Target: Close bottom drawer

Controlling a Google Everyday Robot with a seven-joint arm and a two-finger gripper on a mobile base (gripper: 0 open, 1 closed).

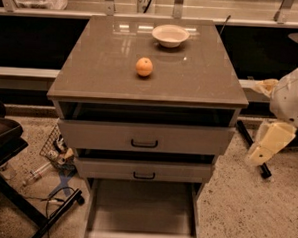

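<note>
The bottom drawer's straight sides [194,213] go back under the drawer above, so I expect the bottom drawer to move straight in when I push it.
The grey-brown cabinet [148,86] stands in the middle with all three drawers pulled out. The bottom drawer [142,216] is out the farthest and shows its plain grey inside; its front runs off the lower edge and its handle is out of view. Above it are the mid-width drawer [144,170] and the widest top drawer [145,137], each with a black handle. My gripper [261,149], cream-coloured on the white arm [293,98], hangs to the right of the cabinet, a little higher than its top, apart from it.
An orange [144,66] and a white bowl [170,35] sit on the cabinet top. A black stand [15,184] with cables and a wire basket [57,146] is on the floor at the left. A black leg with a caster [259,164] stands at the right.
</note>
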